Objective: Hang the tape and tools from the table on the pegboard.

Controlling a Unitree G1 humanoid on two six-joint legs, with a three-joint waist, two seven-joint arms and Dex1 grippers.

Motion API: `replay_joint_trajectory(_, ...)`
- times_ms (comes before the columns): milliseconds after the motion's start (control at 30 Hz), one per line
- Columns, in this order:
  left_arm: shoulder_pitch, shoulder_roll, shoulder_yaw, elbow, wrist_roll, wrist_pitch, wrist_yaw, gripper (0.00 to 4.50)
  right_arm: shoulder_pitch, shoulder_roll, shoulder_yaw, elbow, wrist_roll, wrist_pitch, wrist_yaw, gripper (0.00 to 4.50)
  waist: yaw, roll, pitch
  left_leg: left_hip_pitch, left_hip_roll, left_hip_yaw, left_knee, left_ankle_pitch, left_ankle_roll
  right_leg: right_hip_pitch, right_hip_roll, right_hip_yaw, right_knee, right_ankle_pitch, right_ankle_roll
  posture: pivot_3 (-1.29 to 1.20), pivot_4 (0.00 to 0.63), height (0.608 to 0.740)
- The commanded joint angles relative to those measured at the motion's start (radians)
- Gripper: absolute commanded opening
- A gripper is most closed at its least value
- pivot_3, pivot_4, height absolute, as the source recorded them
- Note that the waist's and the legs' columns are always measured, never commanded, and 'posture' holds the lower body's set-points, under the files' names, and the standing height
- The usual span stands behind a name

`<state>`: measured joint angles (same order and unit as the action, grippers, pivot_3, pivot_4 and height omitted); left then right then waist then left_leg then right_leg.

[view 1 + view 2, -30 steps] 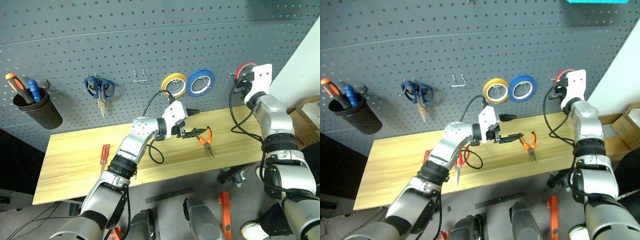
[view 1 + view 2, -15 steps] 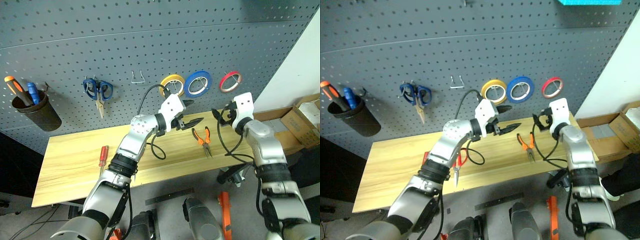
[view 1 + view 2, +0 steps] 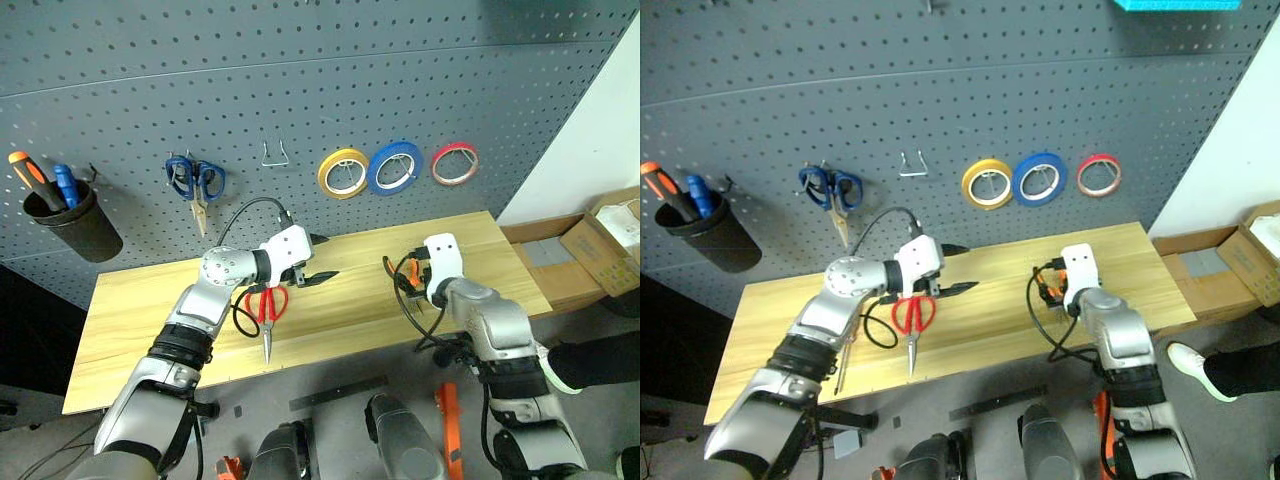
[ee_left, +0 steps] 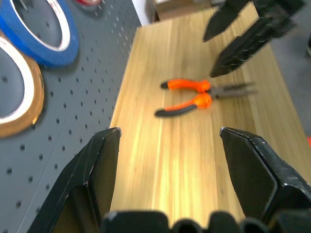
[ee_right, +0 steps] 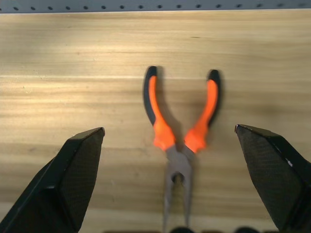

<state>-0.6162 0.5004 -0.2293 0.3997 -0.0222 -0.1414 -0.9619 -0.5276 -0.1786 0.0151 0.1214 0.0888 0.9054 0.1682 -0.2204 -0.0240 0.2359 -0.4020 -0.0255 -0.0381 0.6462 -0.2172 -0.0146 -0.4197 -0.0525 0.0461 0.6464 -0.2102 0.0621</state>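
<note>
Next, I move my left gripper back toward the black cup (image 3: 76,225) to clear the way for my right gripper, because my left gripper is hovering below the empty wire hook (image 3: 274,155) that the pliers need.
The thin red tape (image 3: 455,163) hangs on the pegboard (image 3: 300,70), to the right of the blue roll. Orange-and-black pliers (image 5: 182,121) lie on the wooden table (image 3: 350,310), handles toward the pegboard. My right gripper (image 3: 398,275) is low over them and open, one finger on each side, touching nothing. Red-handled scissors (image 3: 268,305) lie flat on the table, blades toward the front edge. My left gripper (image 3: 328,257) hovers open and empty just right of them. A thin screwdriver shaft (image 3: 843,360) peeks out below my left forearm.
Yellow roll (image 3: 343,172) and blue roll (image 3: 394,166) hang left of the red ring. An empty wire hook (image 3: 277,153), blue-handled scissors (image 3: 196,180) and a black cup (image 3: 68,220) holding screwdrivers hang further left. Cardboard boxes (image 3: 610,240) stand off the table's right end.
My right gripper let go of the red tape on the pegboard, opened and dropped to the pliers. My left arm swung left, uncovering the red scissors.
</note>
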Motion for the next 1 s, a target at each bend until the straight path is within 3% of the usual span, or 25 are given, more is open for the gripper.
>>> replay_joint_trajectory(33,0.007,0.032,0.031,-0.023,-0.007,-0.01,-0.013,3.52,-0.076,0.016,-0.022,0.19,-0.025,-0.093,-0.042,4.47,0.0,0.0,0.0,0.0,0.0,0.0,0.0,0.0,0.0,0.0,0.0,0.0,0.0,0.0,0.0,-0.21,0.184,0.74)
replay_joint_trajectory(267,0.016,0.04,0.031,-0.051,-0.01,0.011,-0.009,3.52,-0.228,0.004,-0.04,0.585,-0.049,-0.281,-0.072,4.47,0.003,0.0,0.0,0.0,0.0,0.0,-0.001,0.0,0.0,0.0,0.0,-0.001,0.0,0.003,-0.005,-0.18,0.185,0.74)
replay_joint_trajectory(533,0.024,0.042,0.033,-0.066,-0.011,0.026,-0.006,3.52,-0.354,0.029,-0.094,0.853,-0.013,-0.379,-0.061,4.47,0.003,0.0,0.0,0.0,0.0,-0.001,-0.001,0.0,0.0,0.0,0.0,-0.001,0.0,0.003,-0.005,-0.17,0.183,0.74)
replay_joint_trajectory(1000,0.011,0.041,0.037,-0.042,-0.01,0.018,-0.005,3.52,-0.369,0.03,-0.065,0.972,-0.054,-0.44,-0.011,4.47,0.008,0.0,0.0,0.0,0.0,-0.001,-0.001,0.0,0.0,0.0,0.0,-0.001,0.001,0.003,-0.005,-0.16,0.181,0.74)
